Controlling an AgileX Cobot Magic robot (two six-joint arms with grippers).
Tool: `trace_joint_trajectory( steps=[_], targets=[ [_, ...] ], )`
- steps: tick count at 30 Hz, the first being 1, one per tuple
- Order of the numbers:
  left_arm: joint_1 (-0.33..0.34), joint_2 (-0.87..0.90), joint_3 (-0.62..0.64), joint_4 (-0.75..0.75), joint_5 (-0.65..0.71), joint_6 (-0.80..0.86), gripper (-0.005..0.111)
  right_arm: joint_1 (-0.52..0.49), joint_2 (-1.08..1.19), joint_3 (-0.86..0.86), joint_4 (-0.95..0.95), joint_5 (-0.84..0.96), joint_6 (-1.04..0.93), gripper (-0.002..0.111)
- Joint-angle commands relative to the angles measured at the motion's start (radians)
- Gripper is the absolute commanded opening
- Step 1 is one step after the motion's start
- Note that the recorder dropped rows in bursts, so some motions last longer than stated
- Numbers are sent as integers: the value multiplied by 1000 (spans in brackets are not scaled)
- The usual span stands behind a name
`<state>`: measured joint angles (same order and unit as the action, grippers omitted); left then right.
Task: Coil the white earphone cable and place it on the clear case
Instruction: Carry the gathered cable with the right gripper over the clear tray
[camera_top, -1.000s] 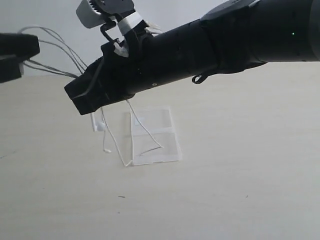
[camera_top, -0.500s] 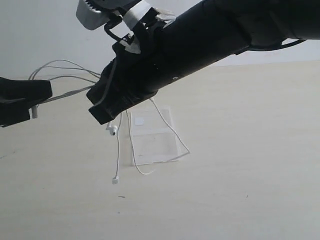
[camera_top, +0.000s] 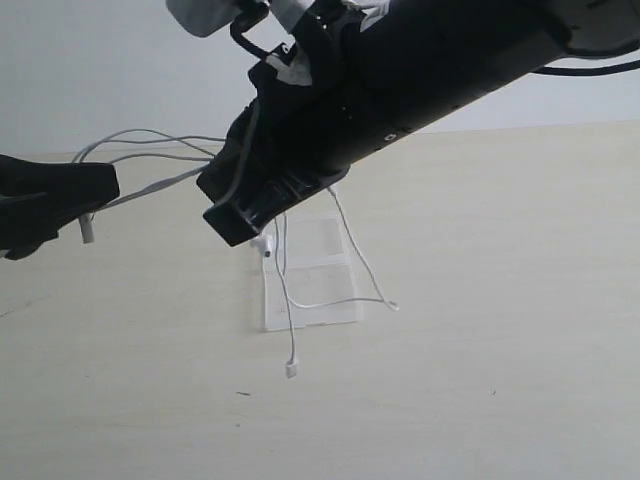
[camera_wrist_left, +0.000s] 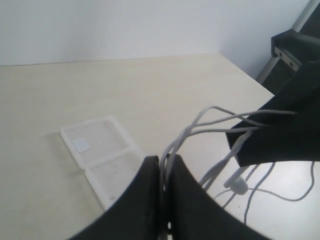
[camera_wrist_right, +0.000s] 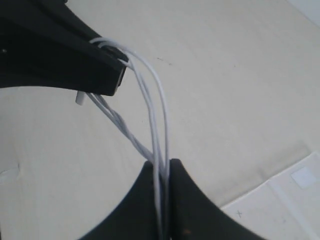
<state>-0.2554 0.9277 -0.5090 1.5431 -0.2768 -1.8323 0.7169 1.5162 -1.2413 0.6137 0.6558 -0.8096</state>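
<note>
My grippers are holding the white earphone cable (camera_top: 152, 187) stretched between them. Next, my left gripper opens and moves away before my right gripper lowers the cable onto the clear case (camera_top: 313, 289).
The white earphone cable (camera_top: 150, 134) hangs in loops between my two grippers above the table. My left gripper (camera_top: 108, 192) is shut on one end of the bundle (camera_wrist_left: 200, 122), several strands pinched between its tips (camera_wrist_left: 162, 160). My right gripper (camera_top: 232, 222) is shut on the other end (camera_wrist_right: 161, 162), strands (camera_wrist_right: 155, 100) running through its jaws. Loose ends dangle below the right gripper: an earbud (camera_top: 262, 246), one tip (camera_top: 292, 370) and another (camera_top: 393, 306). The clear case (camera_top: 310, 270) lies open and flat on the table under them, its white square mark (camera_wrist_left: 80, 144) showing.
The right arm's thick black body (camera_top: 430, 70) crosses the upper exterior view and leaves nearly all of the case in sight. Pale tabletop (camera_top: 480, 380) lies all round the case. A dark frame (camera_wrist_left: 295, 42) stands beyond the table edge.
The right gripper has moved right and slightly up with the cable. The dangling ends have swung right, over the case. The left gripper has dropped lower and edged right.
</note>
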Motion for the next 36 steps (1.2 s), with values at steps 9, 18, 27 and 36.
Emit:
trace_joint_trajectory(
  steps=[9,18,27,36],
  targets=[
    [18,4,44,42,189,15,1,-43,-76,-3,-367,-74,233,0],
    [18,4,44,41,96,20,56,-43,-72,-3,-351,-74,235,0],
    [18,2,44,8,86,16,60,-43,-33,-3,-352,-96,251,0],
    [18,2,45,66,11,-10,6,-43,162,-147,-418,-146,516,0]
  ],
)
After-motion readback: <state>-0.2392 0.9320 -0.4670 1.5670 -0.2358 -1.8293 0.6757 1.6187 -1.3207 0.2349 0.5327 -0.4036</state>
